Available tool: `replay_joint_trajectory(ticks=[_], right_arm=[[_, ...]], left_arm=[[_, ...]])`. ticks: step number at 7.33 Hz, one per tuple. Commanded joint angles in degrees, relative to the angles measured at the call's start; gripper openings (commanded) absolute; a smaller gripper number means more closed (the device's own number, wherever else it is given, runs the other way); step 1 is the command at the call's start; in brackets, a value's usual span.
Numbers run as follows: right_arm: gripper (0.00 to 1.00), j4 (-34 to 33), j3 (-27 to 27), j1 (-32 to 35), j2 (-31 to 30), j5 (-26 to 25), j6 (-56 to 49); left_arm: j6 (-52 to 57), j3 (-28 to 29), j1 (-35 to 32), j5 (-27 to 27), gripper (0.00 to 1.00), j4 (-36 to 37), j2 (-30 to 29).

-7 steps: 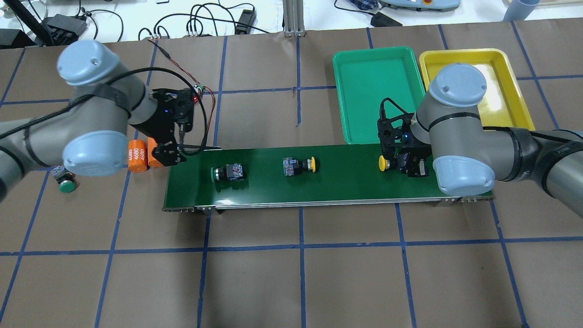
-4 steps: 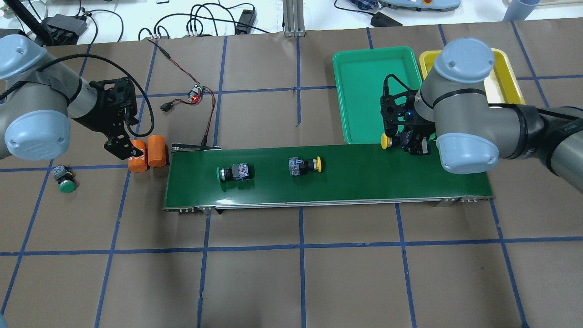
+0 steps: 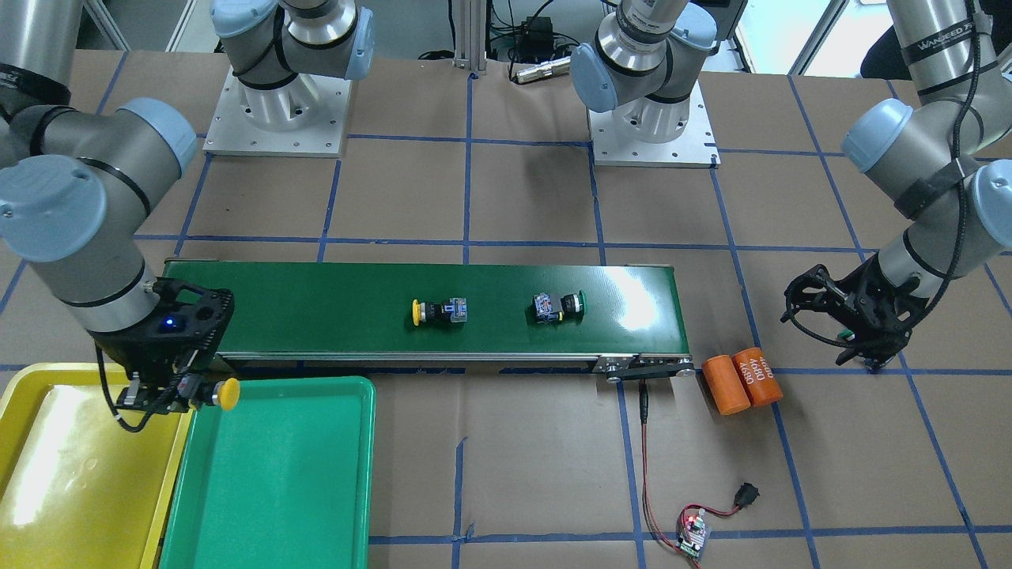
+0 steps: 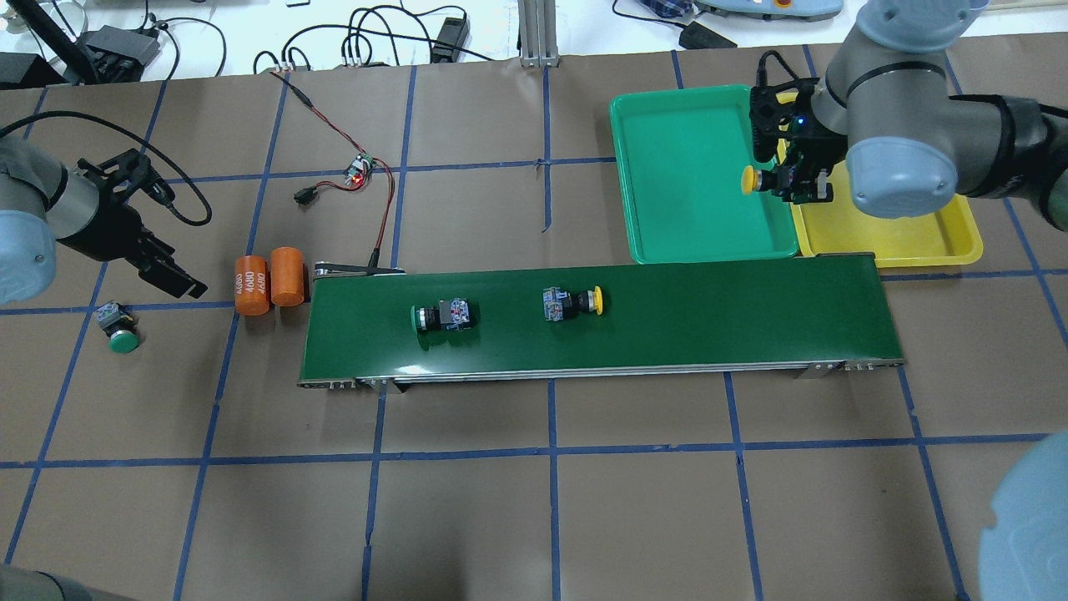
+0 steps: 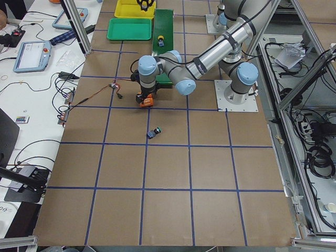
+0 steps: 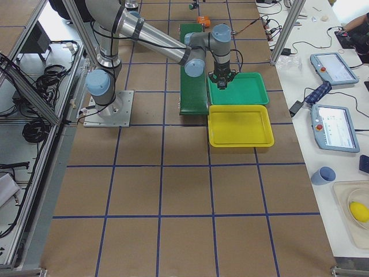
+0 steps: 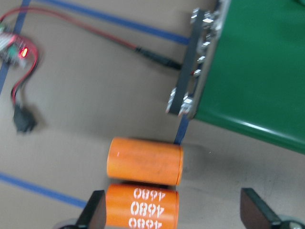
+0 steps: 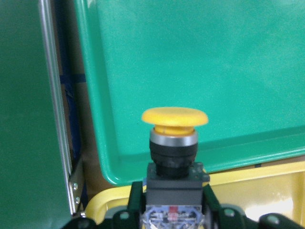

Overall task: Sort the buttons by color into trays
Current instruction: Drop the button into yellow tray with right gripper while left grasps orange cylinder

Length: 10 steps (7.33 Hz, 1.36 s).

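The white-printed cylinder (image 3: 759,376) will come away and its neighbour will stay lying still when the robot lifts, because a dark gap (image 7: 143,182) separates the orange cylinders.
My right gripper (image 4: 797,184) is shut on a yellow-capped button (image 4: 753,179) and holds it above the seam between the green tray (image 4: 684,217) and the yellow tray (image 4: 918,238). The cap hangs over the green tray in the right wrist view (image 8: 175,117). A green-capped button (image 4: 442,315) and a yellow-capped button (image 4: 574,301) lie on their sides on the dark-green conveyor belt (image 4: 709,317). Another green-capped button (image 4: 117,327) sits on the table at the far left. My left gripper (image 4: 163,271) is open and empty, just above that button and left of the belt.
Two orange cylinders marked 4680 (image 4: 269,280) lie side by side at the belt's left end, and show between my left fingers in the wrist view (image 7: 143,162). A small circuit board with red wires (image 4: 360,171) lies behind them.
My right gripper lifted the yellow button off the belt's right end and carried it back over the trays. My left arm pulled away leftward from the belt. The belt's two buttons drifted right.
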Motion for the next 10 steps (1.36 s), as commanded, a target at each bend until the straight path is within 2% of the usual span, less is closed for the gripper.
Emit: replay_joint_trajectory(ticks=[1,3,4,5,6,7,9,10], right_arm=[[0.06,-0.5,-1.1,-4.6,2.2,-0.2,-4.8],[0.06,-0.9,-1.4,-9.8,4.5,0.6,-10.4],[0.06,-2.3,-1.5,-10.8,5.7,0.7,-12.0],[0.08,-2.8,-1.4,-10.9,6.0,0.5,-12.8],[0.43,-2.9,-1.2,-11.5,6.9,0.6,-16.1],[0.99,-2.7,-0.8,-13.3,7.4,2.5,-16.2],[1.0,-1.9,-1.4,-13.3,6.1,4.3,-16.2],[1.0,-1.4,-0.9,-12.9,3.2,4.2,-16.1]], left_arm=[[-21.2,-0.1,0.0,-0.1,1.0,0.2,-3.3],[-32.6,0.1,-3.4,0.3,1.0,-0.6,-4.2],[-43.4,0.5,-4.0,0.3,1.0,-0.9,-4.4],[-45.6,0.4,-4.0,0.3,1.0,-0.7,-5.4],[-45.7,0.6,-4.0,0.6,1.0,-0.2,-6.5],[-46.1,1.4,-4.0,1.7,1.0,0.1,-7.7],[-52.3,1.6,-4.4,1.6,1.0,0.4,-8.7],[-52.7,1.6,-4.4,1.5,0.9,0.9,-9.3]])
